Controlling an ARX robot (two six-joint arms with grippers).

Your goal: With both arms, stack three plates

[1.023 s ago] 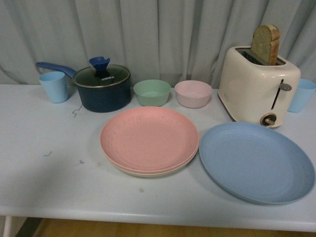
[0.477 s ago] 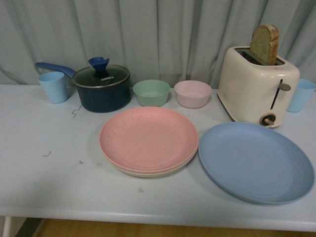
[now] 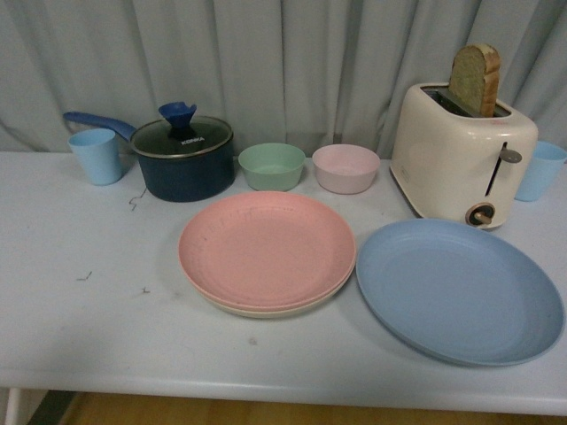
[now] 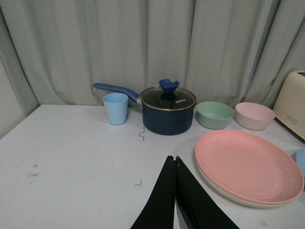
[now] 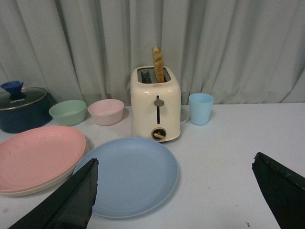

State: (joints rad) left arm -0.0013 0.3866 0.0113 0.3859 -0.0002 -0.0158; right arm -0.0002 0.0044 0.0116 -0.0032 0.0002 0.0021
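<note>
I expect the blue plate to nest just as tightly when I lower it on top, because only a thin beige rim shows under the pink plate.
The pink plate lies on top of the beige plate at the table's middle; only the beige rim shows under it. To their right the blue plate lies alone, flat on the table. Neither arm shows in the front view. In the left wrist view my left gripper is shut with nothing in it, above bare table just left of the pink plate. In the right wrist view my right gripper is wide open, one finger over the near edge of the blue plate.
Along the back stand a light blue cup, a dark blue lidded pot, a green bowl, a pink bowl, a cream toaster with a bread slice, and a second blue cup. The table's front edge is near.
</note>
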